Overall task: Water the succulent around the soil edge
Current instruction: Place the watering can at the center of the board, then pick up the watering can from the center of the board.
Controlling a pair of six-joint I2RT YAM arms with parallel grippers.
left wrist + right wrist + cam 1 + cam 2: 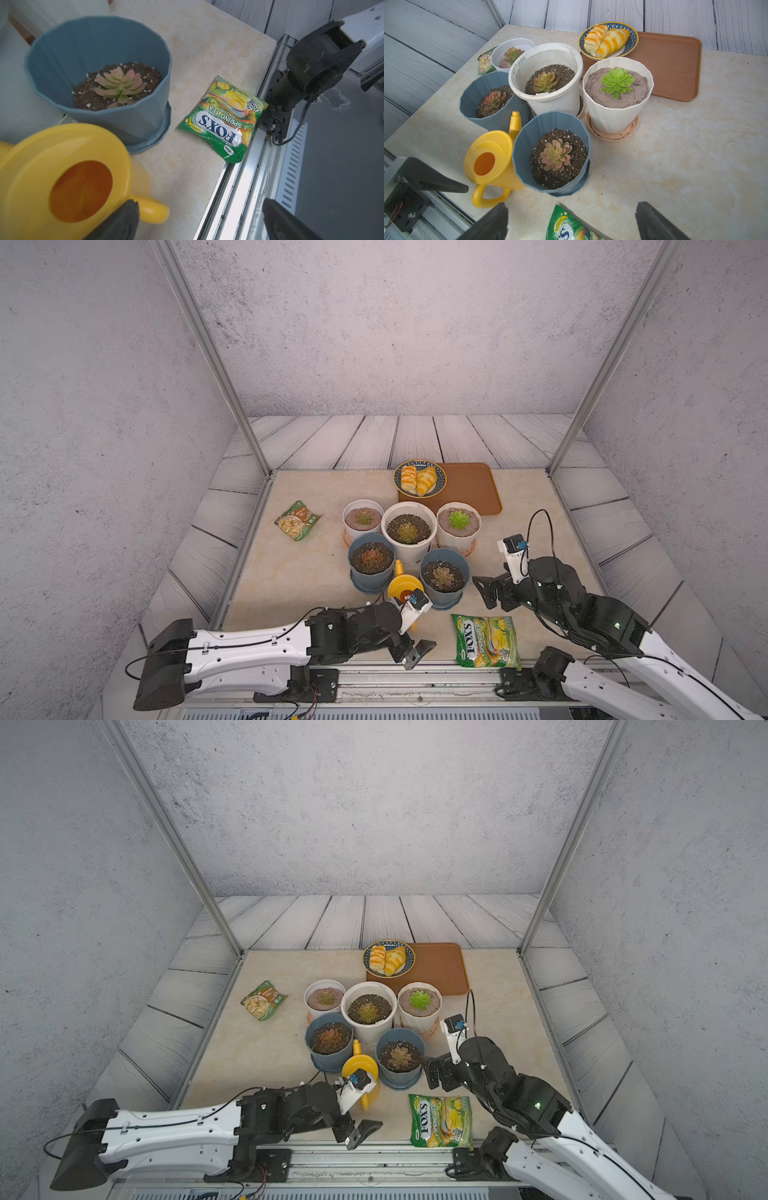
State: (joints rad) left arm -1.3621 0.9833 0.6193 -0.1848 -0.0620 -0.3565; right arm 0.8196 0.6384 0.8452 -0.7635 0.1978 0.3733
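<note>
Next, my open left gripper moves back out of the way, because it crowds the yellow watering can's handle point(365, 1103) and my right gripper needs room to grip the handle point(478, 196).
The yellow watering can point(405, 585) stands upright on the table between two blue pots, its spout pointing away from the arms. Several potted succulents cluster behind it; the nearest is a pink-green succulent point(556, 154) in the blue pot point(444, 598) to the can's right. My left gripper point(200, 202) hovers open at the can's point(62, 166) near side, with one finger beside its handle point(153, 209) and nothing held. To the right of that blue pot point(400, 1076), my right gripper point(484, 592) is open and empty.
A green candy bag point(486, 641) lies at the front edge, under the right gripper point(572, 205). A snack packet point(297, 520) lies to the left. A brown tray point(469, 489) and a plate point(443, 477) of pastries sit behind the pots. A metal rail point(415, 674) runs along the front.
</note>
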